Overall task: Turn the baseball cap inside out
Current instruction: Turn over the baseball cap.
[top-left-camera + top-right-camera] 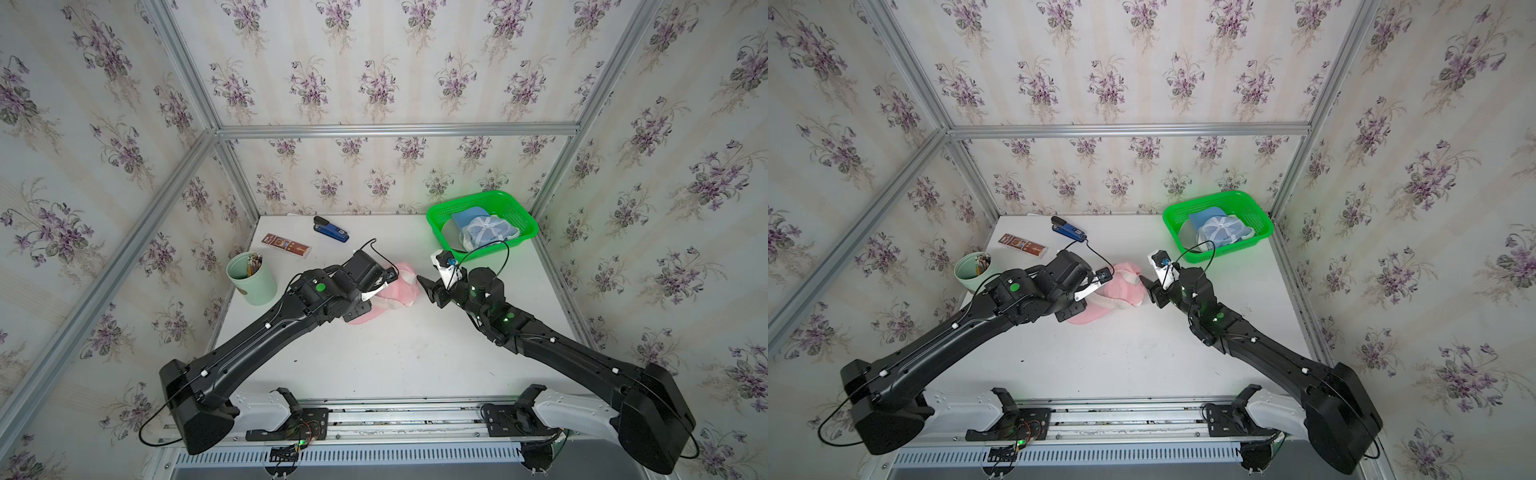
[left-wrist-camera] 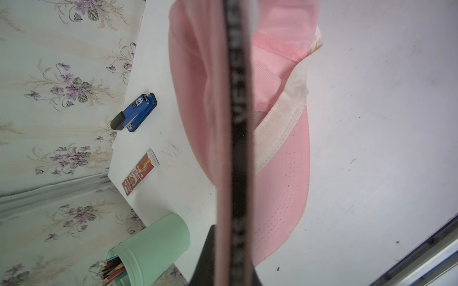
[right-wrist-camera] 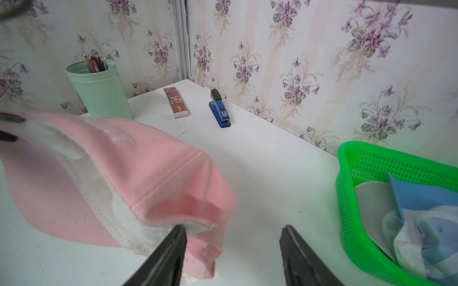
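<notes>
The pink cap's back edge (image 3: 204, 255) hangs folded next to the robot's right gripper, so the left gripper should swing the cap (image 3: 164, 174) open before the right gripper grabs that edge.
The pink baseball cap (image 1: 401, 286) (image 1: 1127, 286) hangs crumpled above mid-table, its white lining (image 2: 285, 128) showing and its brim (image 2: 285, 198) clear of the surface. My left gripper (image 1: 372, 294) (image 1: 1084, 294) (image 2: 231, 247) is shut on an edge of the cap: a pink fold and a black lettered band run between its fingers. My right gripper (image 1: 430, 291) (image 1: 1150, 291) (image 3: 233, 227) is open at the cap's (image 3: 148, 168) right side. One of its fingers (image 3: 171, 247) touches the cap's lower edge, and the other stands over bare table.
A green basket (image 1: 482, 198) (image 3: 347, 198) holding blue and white caps sits at the back right. A blue stapler (image 1: 331, 229), a brown box (image 1: 286, 245) and a mint cup of pencils (image 1: 251, 279) stand at the back left. Walls close in three sides.
</notes>
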